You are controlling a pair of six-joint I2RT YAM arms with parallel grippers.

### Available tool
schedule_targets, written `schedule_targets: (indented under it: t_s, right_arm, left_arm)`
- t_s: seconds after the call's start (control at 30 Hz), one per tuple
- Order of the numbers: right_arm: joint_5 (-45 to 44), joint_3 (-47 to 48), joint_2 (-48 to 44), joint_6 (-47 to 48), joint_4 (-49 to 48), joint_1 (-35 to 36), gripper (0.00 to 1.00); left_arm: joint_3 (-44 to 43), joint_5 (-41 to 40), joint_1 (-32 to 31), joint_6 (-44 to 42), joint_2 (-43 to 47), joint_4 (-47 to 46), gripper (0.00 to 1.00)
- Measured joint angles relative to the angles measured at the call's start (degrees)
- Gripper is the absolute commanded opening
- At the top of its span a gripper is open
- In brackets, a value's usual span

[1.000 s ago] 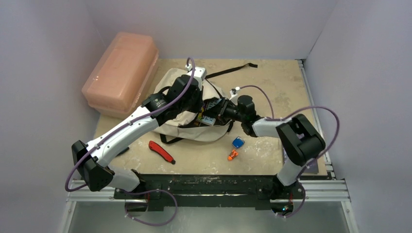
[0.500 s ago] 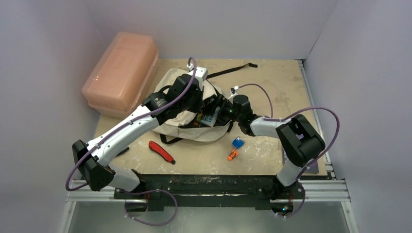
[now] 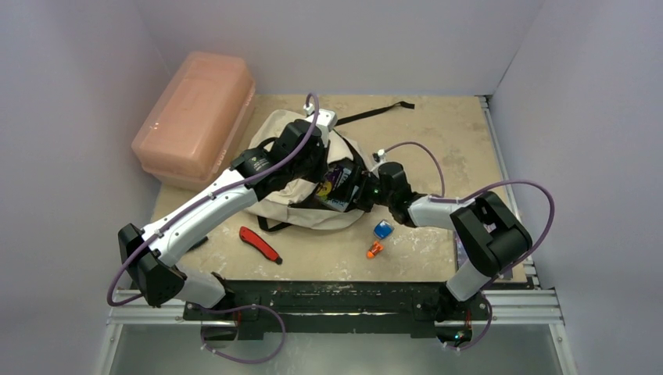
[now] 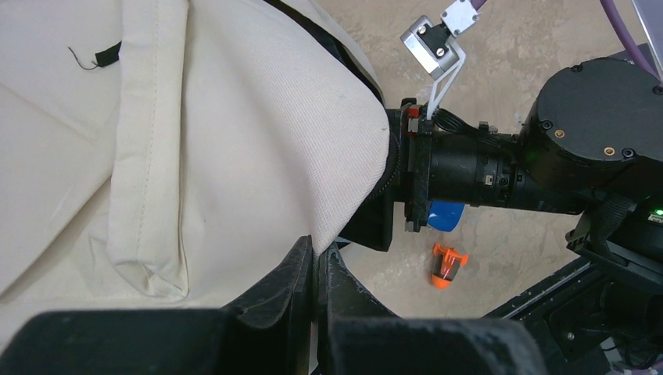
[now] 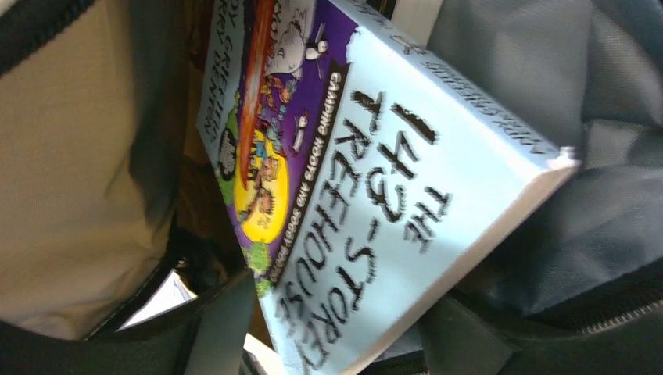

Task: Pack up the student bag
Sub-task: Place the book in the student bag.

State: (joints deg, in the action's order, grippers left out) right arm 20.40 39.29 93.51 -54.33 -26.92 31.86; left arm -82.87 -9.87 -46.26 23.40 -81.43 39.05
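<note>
My right gripper should push the light blue book (image 3: 337,194) deeper into the bag (image 3: 319,195) before getting another book, because it sits tilted and shallow in the student bag's opening.
The student bag (image 3: 285,205) lies in the middle of the table, cream fabric with black trim. My left gripper (image 3: 317,173) is shut on the edge of its opening flap (image 4: 319,248) and holds it up. My right gripper (image 3: 349,192) reaches into the opening. In the right wrist view its fingers (image 5: 223,320) stand apart. Between them lies a light blue book (image 5: 352,195), tilted and resting against the bag's grey lining (image 5: 547,101). A narrow gap shows between each finger and the book. The bag's cream outer cloth (image 5: 70,180) is on the left of that view.
A rigid pink box (image 3: 195,113) stands at the back left. A red utility knife (image 3: 259,244) lies in front of the bag. A small blue item (image 3: 382,229) and a small orange item (image 3: 374,249) lie to its right. A black strap (image 3: 375,112) trails behind the bag.
My right gripper has opened off the book and moved down and slightly right in the bag's opening. The left gripper has kept its hold on the flap.
</note>
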Motion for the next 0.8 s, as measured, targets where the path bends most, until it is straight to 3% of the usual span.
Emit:
schedule_targets:
  t_s: [0.07,0.2,0.3,0.47,0.53,0.6,0.73,0.8]
  right_arm:
    - [-0.2,-0.8,-0.6,0.5,-0.1,0.0,0.32]
    - [0.1,-2.9,-0.9,-2.4,-4.5,0.0,0.04]
    - [-0.3,-1.6,3.1,-5.3,-10.5,0.9,0.01]
    - [-2.5,5.9,15.2,-13.3,-21.9,3.1,0.07]
    - [-3.7,6.2,16.5,-15.6,-24.9,3.8,0.33]
    - [-4.8,6.1,16.5,-16.6,-25.6,4.1,0.52]
    - [-6.4,4.1,11.5,-14.5,-23.4,3.9,0.81]
    - [-6.4,4.0,8.6,-12.3,-20.5,3.7,0.88]
  left_arm:
    - [0.0,0.5,0.0,0.0,0.0,0.0,0.00]
    - [0.0,1.5,0.0,0.0,0.0,0.0,0.00]
    - [0.0,2.0,0.0,0.1,-0.1,0.0,0.00]
    - [0.0,2.3,0.0,0.2,-0.1,0.0,0.00]
    - [0.0,2.3,0.0,0.2,-0.1,0.0,0.00]
    - [0.0,2.3,0.0,0.2,-0.3,0.0,0.00]
    - [-0.1,2.4,0.0,0.2,-1.0,0.0,0.00]
    - [-0.1,2.9,0.0,0.2,-1.5,0.0,0.00]
